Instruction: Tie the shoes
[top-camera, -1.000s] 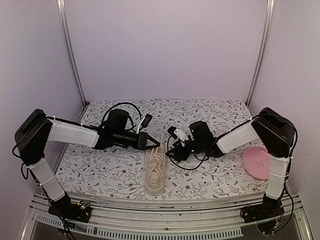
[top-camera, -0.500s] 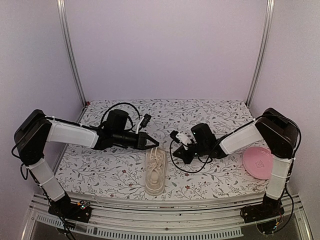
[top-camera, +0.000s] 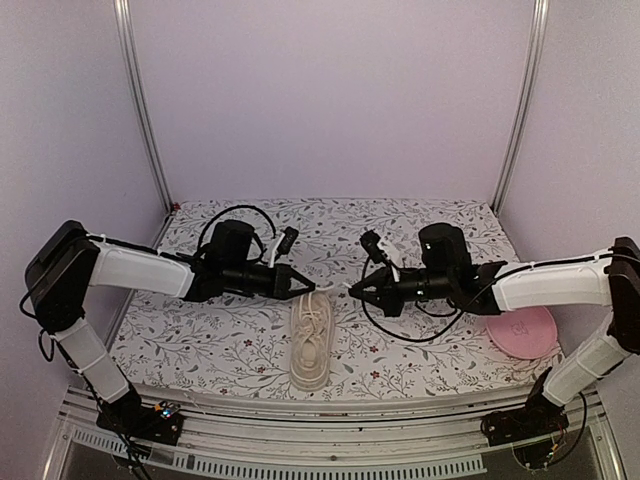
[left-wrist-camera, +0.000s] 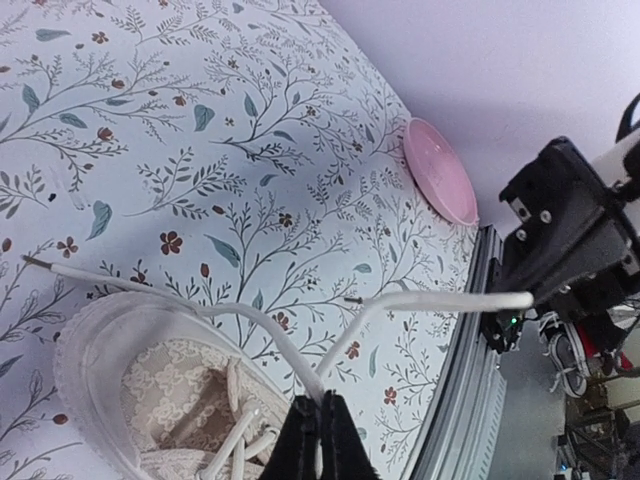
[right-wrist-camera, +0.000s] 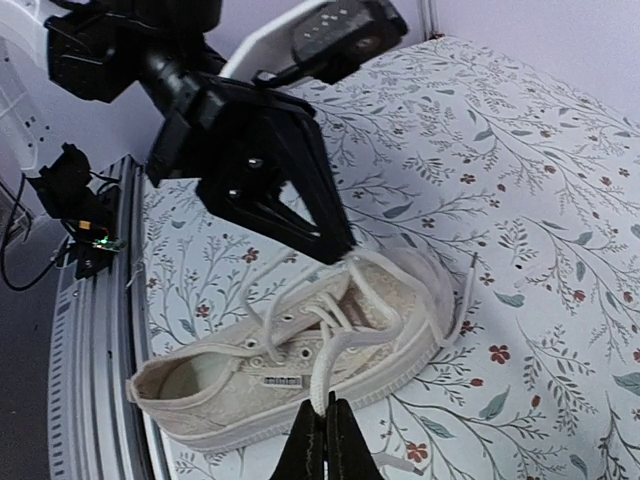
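The robot's left gripper is pinching both lace pieces (left-wrist-camera: 314, 376) above the shoe, so the right gripper goes on carrying its lace toward the shoe's heel (top-camera: 310, 374) and lets go of it over the shoe.
The cream shoe (top-camera: 309, 350) lies on the flowered table, toe toward the back, heel toward the near rail. My left gripper (top-camera: 311, 288) hovers over its far end, shut on a white lace (left-wrist-camera: 300, 370). My right gripper (top-camera: 352, 290) faces it from the right, shut on another stretch of lace (right-wrist-camera: 340, 370), which runs slack and bent between the two. In the left wrist view the left gripper (left-wrist-camera: 320, 418) pinches two strands above the shoe (left-wrist-camera: 120, 390). One strand reaches the right gripper (left-wrist-camera: 533, 298). In the right wrist view the right gripper (right-wrist-camera: 325, 410) holds lace beside the shoe (right-wrist-camera: 230, 395), below the left gripper (right-wrist-camera: 345, 255).
A round pink plate (top-camera: 522, 330) lies at the right edge of the table, under the right forearm; it also shows in the left wrist view (left-wrist-camera: 438, 170). A black cable (top-camera: 400, 325) droops from the right arm. The metal rail (top-camera: 330, 425) runs along the near edge.
The right arm swung out to the right and rose away from the shoe. Its gripper went from open to shut on a lace. The left gripper kept its hold, barely moving.
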